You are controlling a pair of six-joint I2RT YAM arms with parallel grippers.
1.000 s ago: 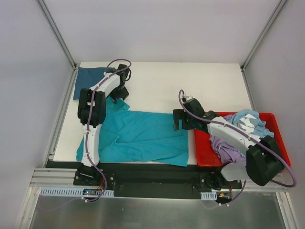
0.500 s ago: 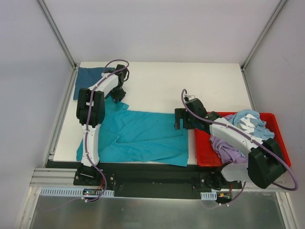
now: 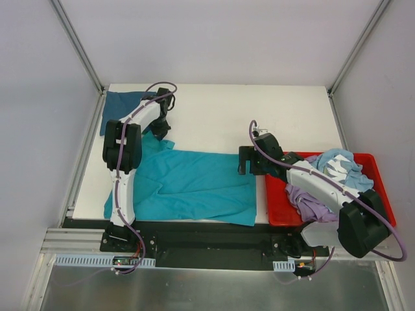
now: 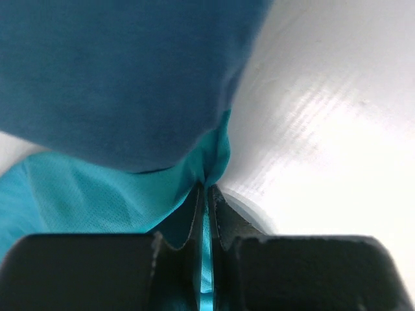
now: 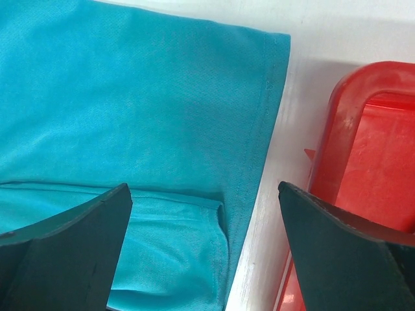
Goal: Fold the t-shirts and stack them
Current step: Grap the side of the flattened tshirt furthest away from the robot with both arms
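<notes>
The t-shirt's near flap (image 3: 214, 202) is already flat, so I expect the teal t-shirt's far edge (image 3: 206, 153) to bend over and meet that flap as I fold the t-shirt's corners in.
A teal t-shirt (image 3: 194, 184) lies spread over the near half of the table, its far left corner bunched up. My left gripper (image 3: 160, 133) is shut on that corner; in the left wrist view the gripper (image 4: 206, 194) pinches a thin fold of the teal cloth (image 4: 65, 194). A folded dark blue t-shirt (image 3: 121, 105) lies at the back left and fills the top of the left wrist view (image 4: 130, 78). My right gripper (image 3: 245, 162) hangs open over the teal shirt's right edge (image 5: 259, 129), with nothing between its jaws (image 5: 204, 194).
A red bin (image 3: 279, 201) at the right holds several crumpled shirts, light blue (image 3: 337, 162) and purple (image 3: 310, 201). Its rim (image 5: 337, 142) lies just right of the teal shirt's hem. White walls and metal posts close in the table.
My left gripper has shut on the teal shirt's far left corner. The right gripper has drifted slightly to the right, still open.
</notes>
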